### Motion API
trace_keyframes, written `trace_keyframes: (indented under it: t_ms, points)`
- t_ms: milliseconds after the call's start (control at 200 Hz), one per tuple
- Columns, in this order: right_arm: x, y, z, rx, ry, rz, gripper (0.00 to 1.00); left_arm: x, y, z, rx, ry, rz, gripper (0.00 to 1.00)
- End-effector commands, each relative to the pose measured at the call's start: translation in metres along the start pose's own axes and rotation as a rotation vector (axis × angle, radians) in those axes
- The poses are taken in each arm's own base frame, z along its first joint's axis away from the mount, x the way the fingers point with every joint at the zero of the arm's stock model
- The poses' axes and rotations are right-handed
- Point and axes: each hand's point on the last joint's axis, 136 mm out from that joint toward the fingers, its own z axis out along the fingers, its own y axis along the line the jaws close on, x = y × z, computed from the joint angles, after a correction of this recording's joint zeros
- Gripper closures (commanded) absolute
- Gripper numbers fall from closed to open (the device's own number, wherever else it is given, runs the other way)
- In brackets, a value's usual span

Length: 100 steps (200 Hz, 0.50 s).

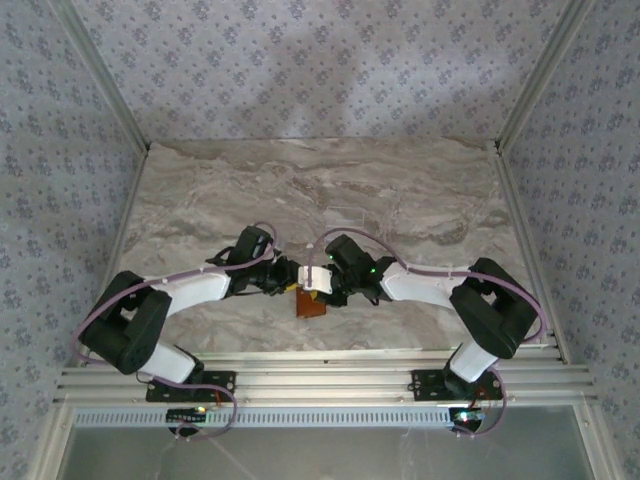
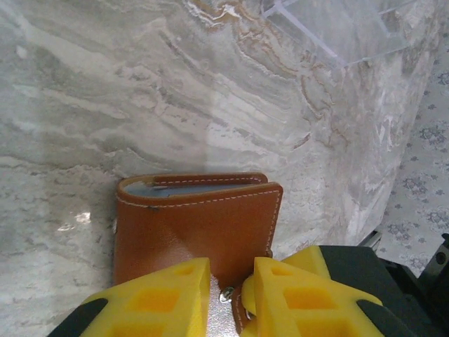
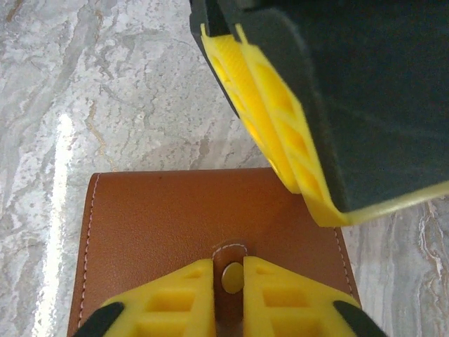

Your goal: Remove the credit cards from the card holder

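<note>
My left gripper is closed over the snap stud (image 2: 226, 295), so it should move back, open and go over both sides of the card holder's spine (image 2: 119, 235) while my right gripper pulls the tab.
The card holder (image 1: 310, 305) is an orange-brown leather wallet lying on the marble table between both arms. In the left wrist view the card holder (image 2: 196, 225) is folded, with grey-blue lining showing along its far edge. My left gripper (image 2: 231, 270) is over its face beside a metal snap stud. The right gripper (image 3: 229, 270) is shut on the little snap tab of the card holder (image 3: 175, 210). Both grippers, left (image 1: 288, 280) and right (image 1: 322, 285), meet nose to nose over the wallet. The credit cards are hidden.
A clear plastic tray (image 2: 337, 28) stands on the marble beyond the wallet. One yellow finger (image 3: 273, 126) of the left gripper hangs close above the wallet's far right corner in the right wrist view. Patterned walls enclose the table (image 1: 320, 190) on three sides.
</note>
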Motion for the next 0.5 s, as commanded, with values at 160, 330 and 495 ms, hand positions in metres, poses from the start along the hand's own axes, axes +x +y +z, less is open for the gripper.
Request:
trace_keyframes:
  t_ms: [160,330,495]
  points:
    - [-0.006,-0.005,-0.027,0.049,0.012,0.106,0.55,-0.002,0.016,-0.012,-0.099,-0.038,0.021,0.76]
    - [-0.011,-0.03,-0.038,0.217,0.063,0.334,0.47,-0.011,0.023,-0.026,-0.137,-0.073,0.025,0.73]
    - [-0.014,-0.038,-0.039,0.325,0.098,0.682,0.47,-0.024,0.031,-0.04,-0.157,-0.107,0.019,0.71]
